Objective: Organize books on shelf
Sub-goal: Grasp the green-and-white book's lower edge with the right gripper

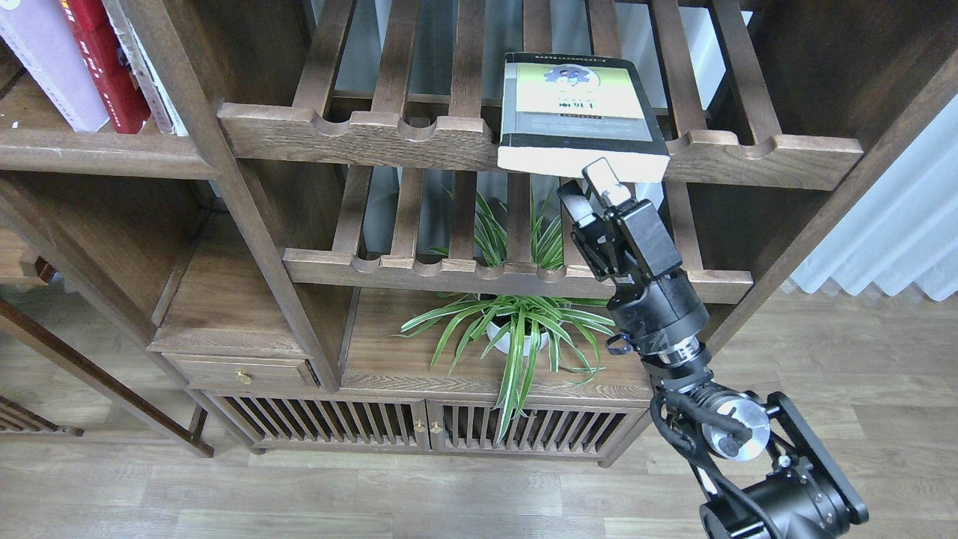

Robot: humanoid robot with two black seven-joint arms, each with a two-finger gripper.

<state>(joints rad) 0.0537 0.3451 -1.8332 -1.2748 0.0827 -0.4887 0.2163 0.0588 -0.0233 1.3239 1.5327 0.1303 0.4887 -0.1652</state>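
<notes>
The thick black-grey book (580, 106) should stay closed and flat when I carry it by its lower edge, because the page edge (548, 162) is straight and the book's cover is flush.
A thick black-grey book (580, 112) with a yellow-green panel lies flat on the upper slatted rack, its page edge hanging over the front rail. My right gripper (584, 180) is open just below that page edge, fingers pointing up, with nothing between them. On the dark-brown shelf (97, 152) at the upper left, a pale lavender-white book (45, 67) and a red book (105, 67) stand leaning together. My left gripper is out of view.
A second slatted rack (516, 277) runs behind my right arm. A potted spider plant (516, 329) stands on the board under it. A thin pale book (150, 75) leans against the upright post (224, 172). Slatted cabinet doors (419, 430) are below, and a white curtain (891, 224) hangs right.
</notes>
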